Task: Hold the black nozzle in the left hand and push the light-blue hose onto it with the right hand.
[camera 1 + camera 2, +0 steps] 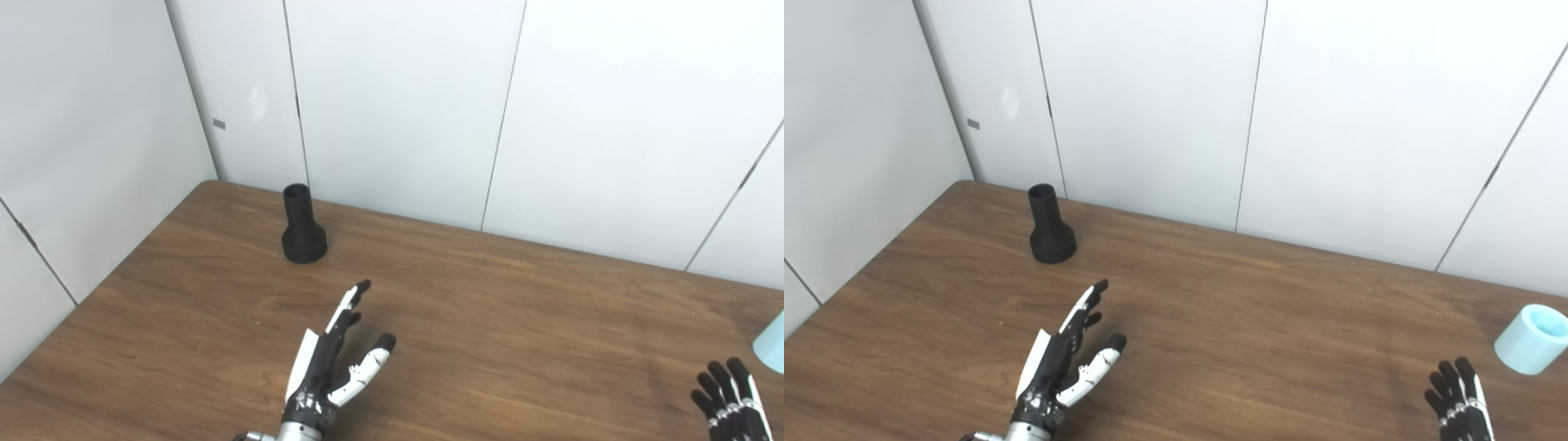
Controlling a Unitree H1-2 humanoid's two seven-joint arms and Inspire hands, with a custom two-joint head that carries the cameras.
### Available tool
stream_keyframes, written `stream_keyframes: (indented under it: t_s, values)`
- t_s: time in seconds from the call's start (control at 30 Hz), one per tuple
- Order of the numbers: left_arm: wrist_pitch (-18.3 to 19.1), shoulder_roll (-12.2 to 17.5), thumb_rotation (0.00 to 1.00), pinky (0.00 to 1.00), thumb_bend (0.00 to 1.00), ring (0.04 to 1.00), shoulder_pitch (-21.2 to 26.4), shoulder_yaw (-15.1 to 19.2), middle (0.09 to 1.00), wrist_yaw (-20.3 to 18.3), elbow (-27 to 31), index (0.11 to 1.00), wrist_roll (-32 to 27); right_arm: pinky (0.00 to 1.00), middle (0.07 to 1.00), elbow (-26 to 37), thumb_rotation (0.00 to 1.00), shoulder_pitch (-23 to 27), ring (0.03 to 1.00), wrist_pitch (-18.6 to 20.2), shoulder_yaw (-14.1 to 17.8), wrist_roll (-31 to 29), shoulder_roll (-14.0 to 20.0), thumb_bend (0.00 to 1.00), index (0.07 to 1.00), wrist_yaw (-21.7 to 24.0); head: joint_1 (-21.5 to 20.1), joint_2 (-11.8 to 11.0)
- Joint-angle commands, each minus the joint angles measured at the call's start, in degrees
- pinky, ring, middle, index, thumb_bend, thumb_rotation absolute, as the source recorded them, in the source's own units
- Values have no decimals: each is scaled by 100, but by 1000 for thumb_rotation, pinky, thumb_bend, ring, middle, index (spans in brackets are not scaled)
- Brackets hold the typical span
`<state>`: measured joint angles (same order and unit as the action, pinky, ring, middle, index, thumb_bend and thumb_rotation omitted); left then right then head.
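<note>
The light-blue hose (772, 345) should go over the neck above the nozzle's flared base when I push, because the black nozzle's narrow neck (299, 206) points up above that base.
The black nozzle (302, 227) stands upright on its flared base near the table's far left corner, narrow end up. My left hand (334, 358) hovers over the table in front of it and a little to the right, open, fingers stretched toward it, holding nothing. The light-blue hose (1531, 338), a short pale cylinder, stands upright at the table's right side; the left eye view shows only its edge (773, 346). My right hand (1459, 401) is at the bottom right, just in front of the hose, fingers apart and empty.
The brown wooden table (490, 318) is bounded by white wall panels (398, 104) at the back and on the left. Its left edge runs diagonally toward the near corner.
</note>
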<state>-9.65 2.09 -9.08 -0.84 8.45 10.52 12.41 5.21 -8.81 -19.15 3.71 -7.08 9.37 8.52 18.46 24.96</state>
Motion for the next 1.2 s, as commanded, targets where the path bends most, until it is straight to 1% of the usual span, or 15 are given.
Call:
stream_keyframes:
  t_s: [0.0,0.07,0.13,0.2,0.33,0.4,0.47,0.5,0.57,0.67,0.77,0.87,1.0,1.1,1.17]
  values:
    - [-241,-377,274,972,657,972,-292,59,965,291,-188,949,70,947,964,-757,1000,-346,954,-155,-34,-31,-28,718,1000,50,5,5]
    - [-238,-253,198,981,691,973,-191,141,966,531,-119,949,473,943,956,-778,1000,-346,952,-178,-27,-56,-30,708,999,62,12,0]
    - [-149,-113,179,938,725,949,-56,238,957,725,-12,936,825,940,952,-784,1000,-341,947,-162,-20,-96,-33,694,994,73,12,0]
    - [25,31,188,900,772,921,120,366,948,818,111,923,1061,943,953,-779,1000,-343,954,-111,-17,-120,-36,695,996,74,33,16]
    - [514,246,266,918,868,938,500,741,952,819,310,932,1392,932,952,-734,1000,-360,954,-43,-25,-154,-71,684,991,69,29,44]
    - [744,325,317,893,905,929,709,939,940,776,346,929,1312,943,956,-697,1000,-372,961,-13,-42,-143,-68,684,996,77,26,71]
    - [1075,350,332,919,914,941,924,1116,936,720,420,927,1161,949,956,-710,1000,-371,961,-44,-50,-112,-65,681,997,75,17,81]
    - [1280,369,325,959,904,964,1025,1180,942,696,473,932,1174,950,956,-721,1000,-370,959,-57,-52,-110,-64,685,999,80,17,96]
    - [1608,435,327,972,895,974,1190,1264,945,666,531,938,1264,955,957,-699,1000,-377,960,-30,-55,-119,-73,689,1000,83,9,96]
    - [1894,565,347,994,878,989,1367,1343,951,697,503,955,1413,946,952,-667,997,-383,951,21,-54,-127,-89,692,998,78,17,109]
    - [2158,736,380,962,886,977,1538,1404,962,730,420,940,1559,937,949,-585,1000,-395,956,115,-64,-79,-92,695,1000,60,82,151]
    - [2096,1006,343,899,882,937,1691,1416,935,850,82,917,1721,907,942,-592,1000,-378,934,112,-58,-86,-117,708,991,55,89,174]
    - [1865,1349,311,898,900,948,1951,1381,946,1042,-627,916,1815,910,945,-614,999,-367,943,105,-69,-75,-122,715,992,70,76,186]
    - [1919,1644,344,882,923,924,2174,1229,931,1137,-1170,907,2067,919,958,-587,1000,-372,959,146,-94,-14,-116,725,1000,74,50,205]
    - [1995,1775,366,907,936,920,2319,1147,923,1172,-1470,902,2154,919,962,-570,1000,-377,964,151,-98,-19,-120,733,1000,83,51,210]
